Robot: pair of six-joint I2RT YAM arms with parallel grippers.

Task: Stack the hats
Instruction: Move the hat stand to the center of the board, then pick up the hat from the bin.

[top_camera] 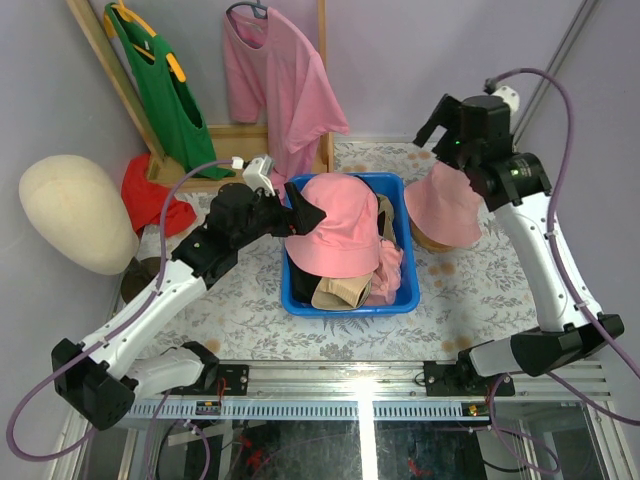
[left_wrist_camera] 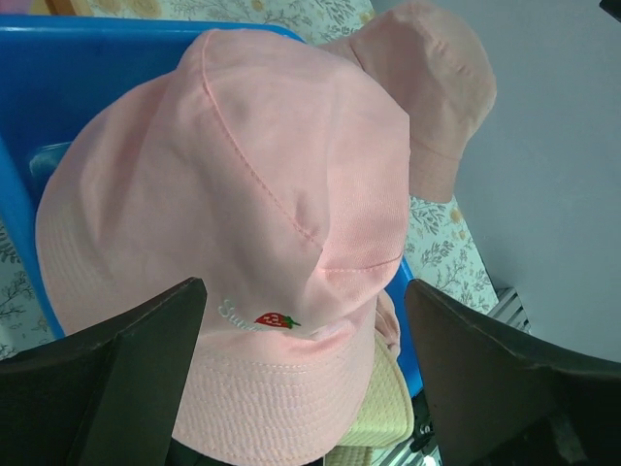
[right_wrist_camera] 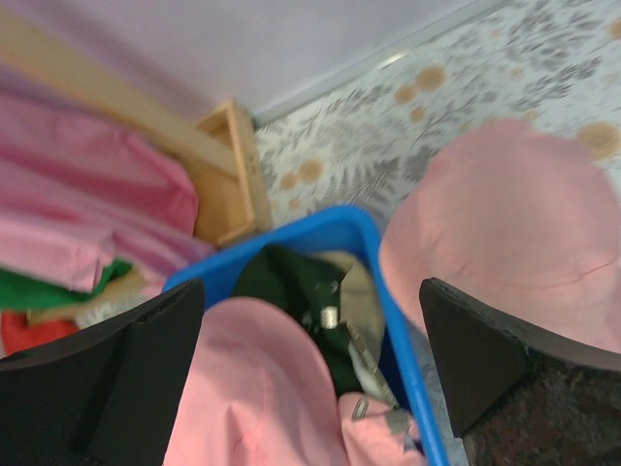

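My gripper will bring the pink bucket hat up free and alone when it lifts the hat, because the pink bucket hat's brim edge (top_camera: 345,275) lies loosely over the tan cap.
A pink bucket hat (top_camera: 345,235) with a strawberry embroidery lies on top of the pile in the blue bin (top_camera: 345,305). In the left wrist view the hat (left_wrist_camera: 243,194) fills the frame. My left gripper (top_camera: 300,212) is open at the hat's left edge, and in its own view (left_wrist_camera: 306,291) the jaws stand wide on either side of the brim, gripping nothing. Under the hat lie a tan cap (top_camera: 340,292), a pink cap (top_camera: 392,270) and a dark green cap (right_wrist_camera: 291,282). A second pink hat (top_camera: 445,205) sits on the table right of the bin. My right gripper (top_camera: 440,130) hangs open above it (right_wrist_camera: 312,291).
A cream mannequin head (top_camera: 75,215) stands at the far left. A green T-shirt (top_camera: 160,85) and a pink T-shirt (top_camera: 280,80) hang on a wooden rack at the back. A red cloth (top_camera: 155,195) and a dark item (top_camera: 140,275) lie left of my left arm.
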